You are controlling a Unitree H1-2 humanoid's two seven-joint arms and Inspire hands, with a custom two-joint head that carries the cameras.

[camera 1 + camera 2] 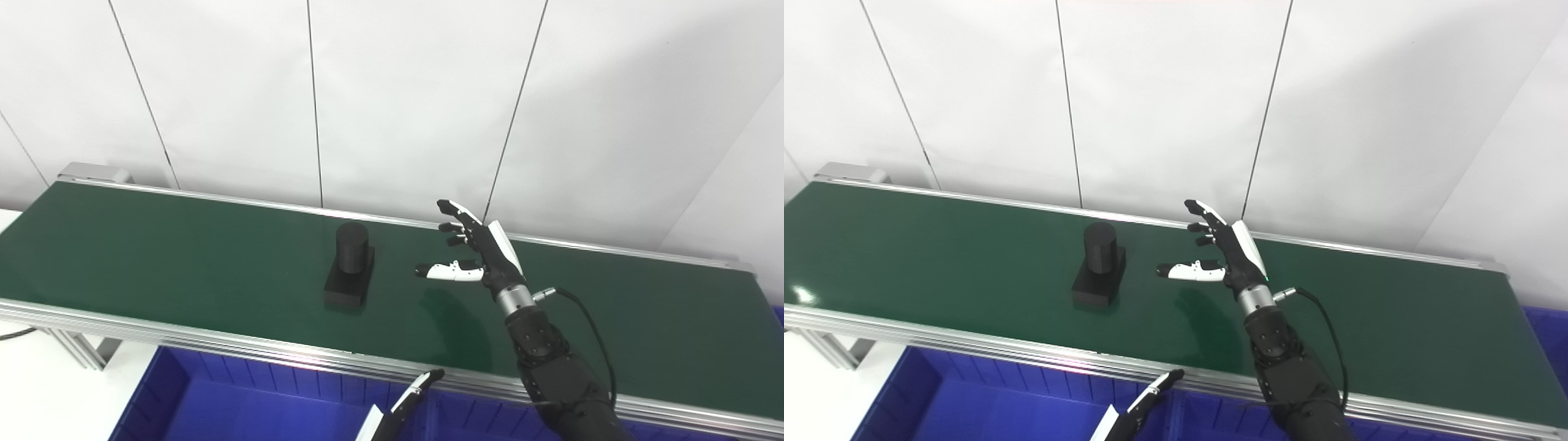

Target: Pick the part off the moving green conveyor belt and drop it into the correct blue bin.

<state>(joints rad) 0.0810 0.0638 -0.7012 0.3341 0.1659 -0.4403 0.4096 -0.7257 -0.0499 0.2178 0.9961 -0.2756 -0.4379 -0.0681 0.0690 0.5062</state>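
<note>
The black cylinder meets the base (353, 269) near the base's far end. The cylinder should bring its base (346, 289) along when I lift it, with the base sticking out toward me.
A black part (350, 266), a cylinder standing upright on an oblong base, sits on the green conveyor belt (184, 245) left of centre. My right hand (474, 248) is open above the belt, just right of the part and apart from it, with its thumb pointing toward the part. It holds nothing. Only the fingertips (422, 383) of my left hand (401, 407) show at the bottom edge, over the blue bin (245, 404). I cannot tell whether that hand is open or shut.
The belt's aluminium front rail (245, 349) runs between the belt and the blue bins below. A second blue bin (1543, 331) shows at the far right. A white panelled wall (392, 92) stands right behind the belt.
</note>
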